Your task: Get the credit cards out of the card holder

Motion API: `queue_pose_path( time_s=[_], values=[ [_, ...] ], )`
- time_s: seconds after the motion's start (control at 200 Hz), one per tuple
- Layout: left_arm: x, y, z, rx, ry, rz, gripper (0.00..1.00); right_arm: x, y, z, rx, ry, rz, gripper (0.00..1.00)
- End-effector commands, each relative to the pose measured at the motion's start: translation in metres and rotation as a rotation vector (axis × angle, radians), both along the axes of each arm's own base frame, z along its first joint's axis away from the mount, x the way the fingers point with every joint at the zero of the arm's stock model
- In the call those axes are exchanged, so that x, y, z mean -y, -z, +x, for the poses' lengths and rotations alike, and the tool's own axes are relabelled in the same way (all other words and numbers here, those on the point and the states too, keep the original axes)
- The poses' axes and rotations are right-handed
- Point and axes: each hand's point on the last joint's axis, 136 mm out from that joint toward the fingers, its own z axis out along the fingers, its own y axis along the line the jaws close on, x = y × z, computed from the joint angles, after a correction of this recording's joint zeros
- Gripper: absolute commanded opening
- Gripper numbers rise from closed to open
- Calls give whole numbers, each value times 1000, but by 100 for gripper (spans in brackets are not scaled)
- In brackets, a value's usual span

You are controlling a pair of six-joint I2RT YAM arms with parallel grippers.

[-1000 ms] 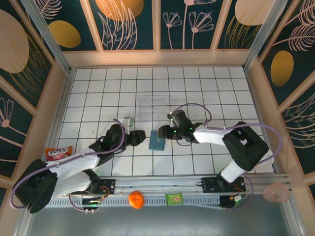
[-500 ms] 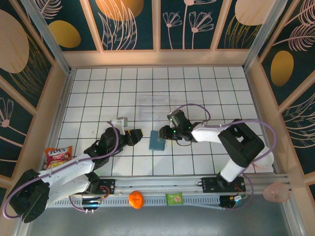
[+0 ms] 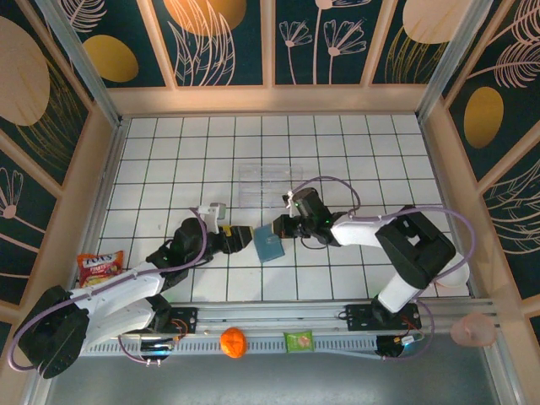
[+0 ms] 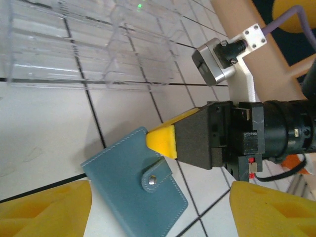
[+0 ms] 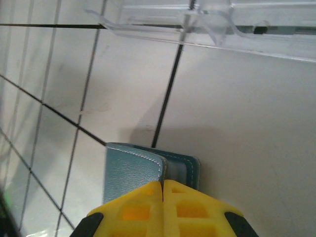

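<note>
The right gripper has the card holder's strap side (image 3: 280, 242) and the card holder's folded edge (image 3: 259, 247) is free, so the left gripper should keep going and close there.
The card holder (image 3: 270, 244) is a teal-blue wallet lying flat and snapped shut on the white tiles. The left wrist view shows its strap and metal stud on the card holder (image 4: 133, 182). My right gripper (image 3: 279, 228) is shut at its right edge. In the right wrist view the cover's edge on the card holder (image 5: 129, 170) runs into the seam of the right gripper (image 5: 163, 190). A greyish strip shows between the covers. My left gripper (image 3: 245, 236) stands open just left of the wallet, and in its own wrist view the left gripper (image 4: 158, 212) straddles it without touching. The credit cards are hidden.
A clear plastic tray (image 3: 266, 184) sits just beyond the wallet, close to both grippers, and the tray (image 4: 89, 49) lines the top of the left wrist view. A snack packet (image 3: 99, 263) lies at the left wall. An orange (image 3: 233, 342) and a green packet (image 3: 299, 341) rest on the front rail.
My left gripper has opened wider and moved right, up to the card holder. My right gripper has shut on the holder's edge, and the holder has turned slightly.
</note>
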Motion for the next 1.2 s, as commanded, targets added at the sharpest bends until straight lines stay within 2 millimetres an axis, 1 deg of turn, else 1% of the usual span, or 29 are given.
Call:
queue_pose_path(
  time_s=[0.0, 0.165, 0.31, 0.43, 0.631, 0.841, 0.916, 1.031, 1.121, 1.196],
  values=[
    [12, -15, -7, 62, 88, -56, 74, -9, -40, 3, 123, -67, 115, 0],
    [19, -28, -13, 116, 139, -113, 69, -3, -72, 5, 179, -71, 221, 0],
    [22, -42, -18, 179, 178, -162, 74, 4, -99, 3, 222, -77, 307, 0],
    [22, -48, -19, 218, 181, -183, 72, 12, -129, 1, 260, -81, 407, 0],
    [30, -54, -19, 254, 218, -209, 71, 8, -169, -6, 302, -135, 509, 0],
    [31, -63, -21, 306, 232, -240, 71, 9, -209, -20, 341, -187, 615, 0],
    [31, -66, -22, 323, 238, -251, 70, 10, -221, -23, 351, -200, 647, 0],
    [32, -77, -24, 355, 254, -277, 70, 10, -238, -30, 354, -224, 708, 0],
    [33, -82, -23, 368, 254, -283, 70, 9, -247, -35, 348, -241, 753, 0],
    [34, -87, -23, 384, 256, -291, 70, 8, -252, -37, 340, -248, 778, 0]
  ],
)
